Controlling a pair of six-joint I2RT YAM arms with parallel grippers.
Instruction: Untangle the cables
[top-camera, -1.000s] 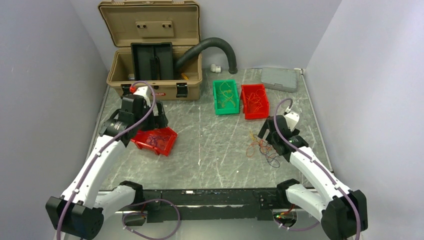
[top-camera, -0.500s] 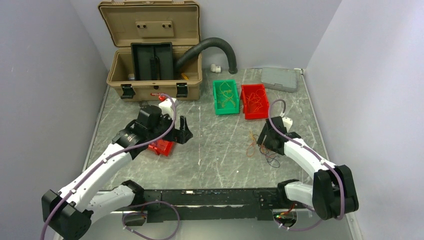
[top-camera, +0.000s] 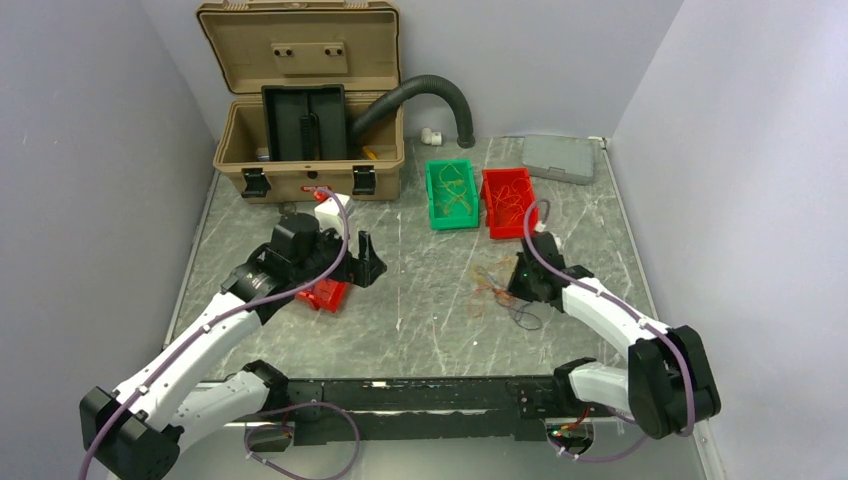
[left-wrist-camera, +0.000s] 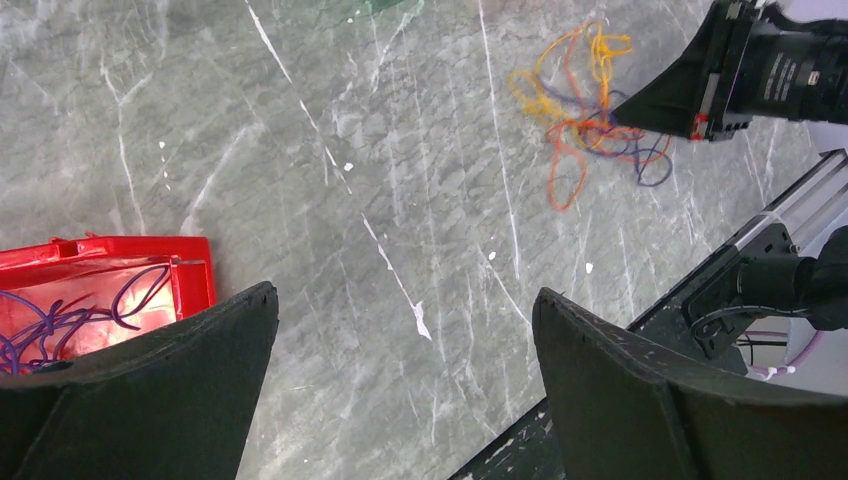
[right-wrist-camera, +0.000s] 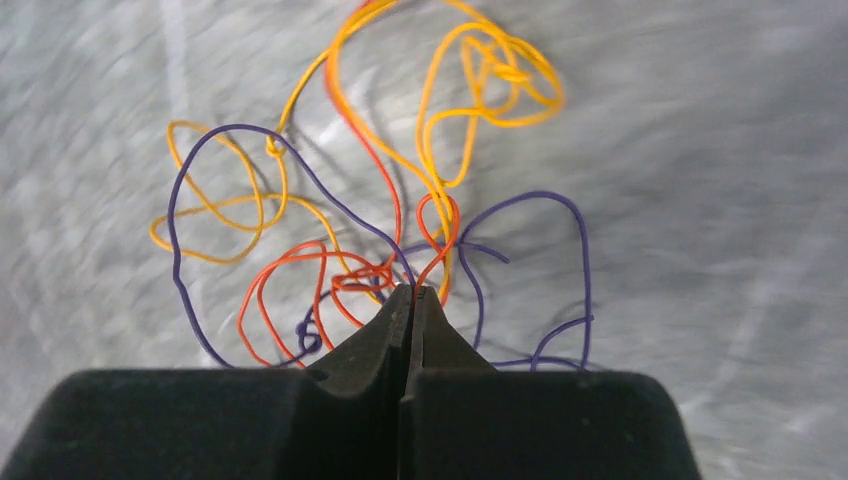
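Observation:
Next, I pull the tangled cables to the middle of the table with my right gripper before taking an orange-red loop, because the cables lie far from my left gripper.
The cables are a loose tangle of thin orange, yellow, red and purple wires on the marble table, right of centre. In the right wrist view the cables fan out ahead of my right gripper, which is shut on an orange-red strand at the near edge of the tangle. From above, the right gripper sits at the bundle's right side. My left gripper hovers left of centre, open and holding nothing. The left wrist view shows its fingers wide apart over bare table, with the cables far ahead.
A red bin holding purple wires lies under the left arm. A green bin and a second red bin stand at the back. Behind them are an open tan toolbox, a black hose and a grey case.
My right gripper has shut on the cables and dragged the tangle leftwards. The left arm swung right from the red bin towards the middle, then held still.

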